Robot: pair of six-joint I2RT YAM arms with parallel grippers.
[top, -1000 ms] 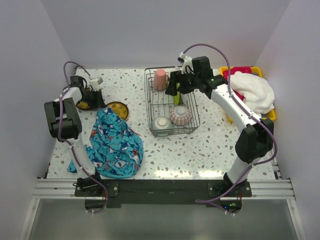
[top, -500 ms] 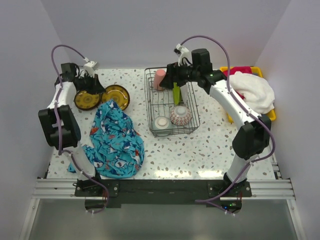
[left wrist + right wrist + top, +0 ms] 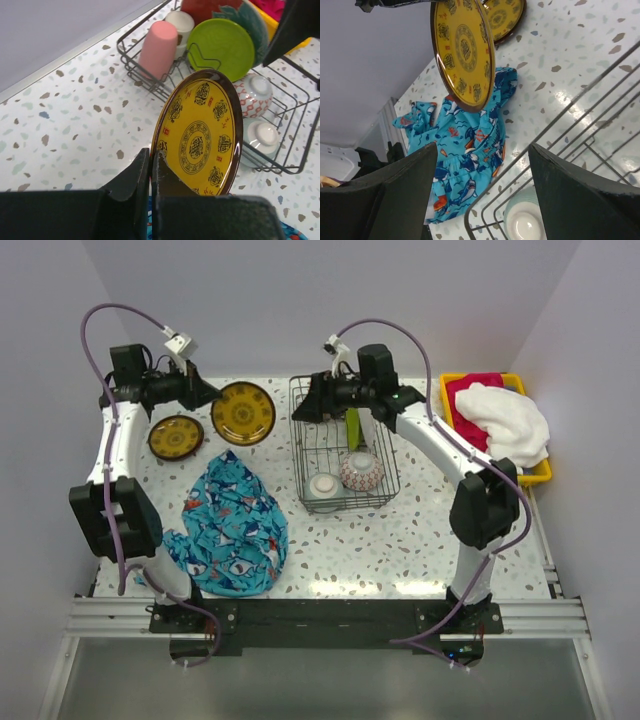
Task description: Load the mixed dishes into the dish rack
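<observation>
My right gripper should grab the plate's free edge and load the plate, because the yellow-olive plate in my left gripper hangs short of the dish rack.
My left gripper is shut on the rim of a yellow-olive plate, which it holds on edge above the table, left of the dish rack. A second yellow plate lies flat on the table. The rack holds a pink cup, a cream cup, a lime-green plate, a patterned bowl and a mint bowl. My right gripper hangs open over the rack's back left corner, holding nothing.
A blue patterned cloth lies crumpled in front of the plates. At the right wall a yellow tray carries a white towel and a red cloth.
My left gripper has closed on the yellow plate's rim and lifted it up and towards the rack. My right gripper has swung left across the back of the rack.
</observation>
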